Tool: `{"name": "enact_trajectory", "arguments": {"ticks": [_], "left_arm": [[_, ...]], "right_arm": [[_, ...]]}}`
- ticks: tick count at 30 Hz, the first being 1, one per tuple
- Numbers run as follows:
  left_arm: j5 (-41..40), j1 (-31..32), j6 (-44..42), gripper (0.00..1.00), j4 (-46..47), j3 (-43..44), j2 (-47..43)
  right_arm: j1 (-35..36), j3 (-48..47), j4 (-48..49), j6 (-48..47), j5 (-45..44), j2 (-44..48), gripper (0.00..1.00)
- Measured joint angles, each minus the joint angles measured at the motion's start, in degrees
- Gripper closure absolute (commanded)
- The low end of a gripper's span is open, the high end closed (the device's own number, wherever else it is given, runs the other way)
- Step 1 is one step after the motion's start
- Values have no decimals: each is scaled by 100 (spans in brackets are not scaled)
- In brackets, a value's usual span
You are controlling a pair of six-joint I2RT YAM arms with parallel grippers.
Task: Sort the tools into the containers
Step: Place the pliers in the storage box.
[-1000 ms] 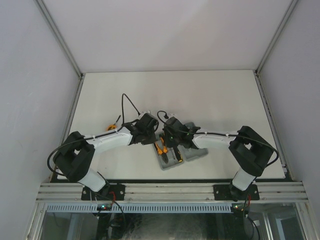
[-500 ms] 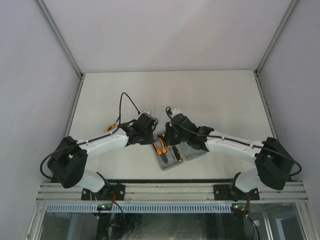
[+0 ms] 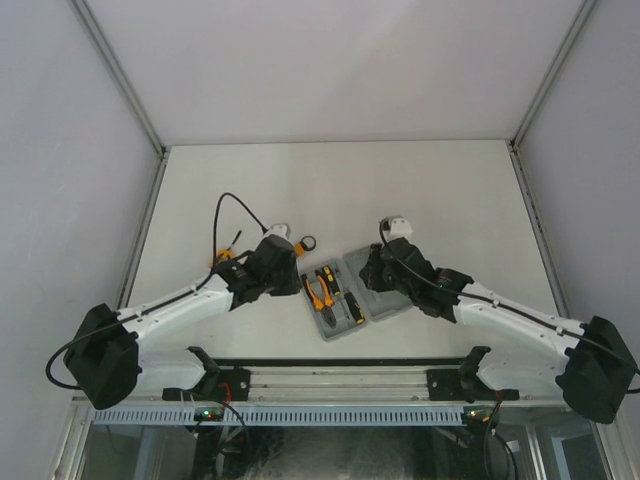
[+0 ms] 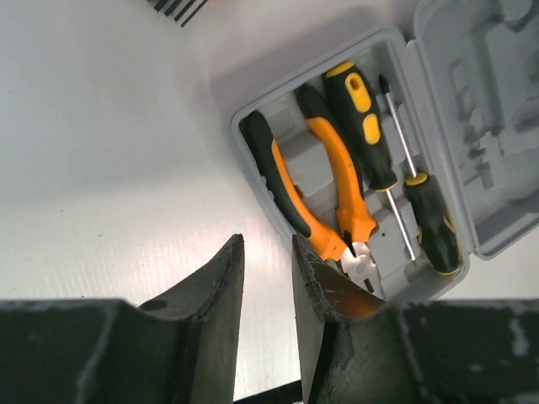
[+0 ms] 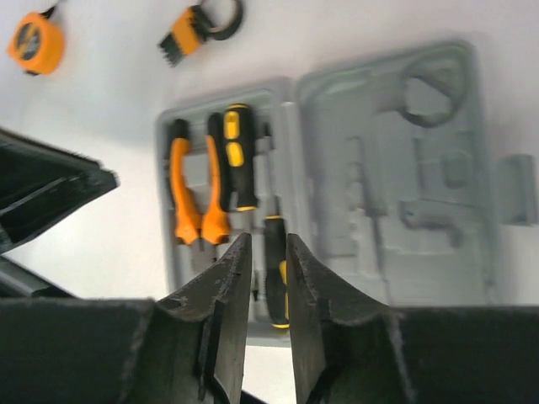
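Note:
The open tool case (image 3: 338, 306) sits at an angle to the table's front edge. Next, I turn it square first, before my left gripper closes by the pliers' handle end (image 4: 256, 128).
The grey tool case (image 3: 392, 305) lies open near the table's front. Its left half holds the orange-handled pliers (image 4: 324, 189) and two yellow-and-black screwdrivers (image 4: 364, 126) (image 4: 434, 225); the other half (image 5: 396, 168) shows bare moulded recesses. The round orange tape measure (image 5: 35, 44) and the hex-key set with its ring (image 5: 198, 27) lie on the table beyond the case. My left gripper (image 4: 266, 244) hovers left of the case, open a little and holding nothing. The right gripper (image 5: 268, 240) hangs above the case's open lid, also slightly open and bare.
Grey walls enclose the white table (image 3: 430, 190) on three sides. An aluminium rail (image 3: 340, 382) with both arm bases runs along the near edge. The left arm (image 3: 180, 305) crosses the table's left front, the right arm (image 3: 510, 320) its right front.
Both grippers were shut over the case a second ago. They have opened a little and drawn back, left arm leftward, right arm rightward, leaving pliers and screwdrivers uncovered in the case.

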State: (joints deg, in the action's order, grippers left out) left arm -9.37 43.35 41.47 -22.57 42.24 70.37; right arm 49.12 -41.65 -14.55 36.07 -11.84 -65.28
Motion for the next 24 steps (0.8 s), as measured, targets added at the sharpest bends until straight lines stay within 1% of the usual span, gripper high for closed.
{"name": "enact_trajectory", "arguments": {"ticks": [7, 12, 18, 24], "left_arm": [[28, 127, 96, 67, 13, -175, 31], [81, 149, 153, 68, 149, -214, 251], [166, 153, 155, 69, 267, -214, 529], [225, 153, 164, 71, 339, -214, 667]], "right_arm": [[-632, 706, -195, 192, -105, 586, 71], [-1244, 872, -463, 249, 24, 765, 68], [-1980, 1043, -573, 238, 374, 743, 63], [-2409, 1099, -538, 136, 927, 260, 62]]}}
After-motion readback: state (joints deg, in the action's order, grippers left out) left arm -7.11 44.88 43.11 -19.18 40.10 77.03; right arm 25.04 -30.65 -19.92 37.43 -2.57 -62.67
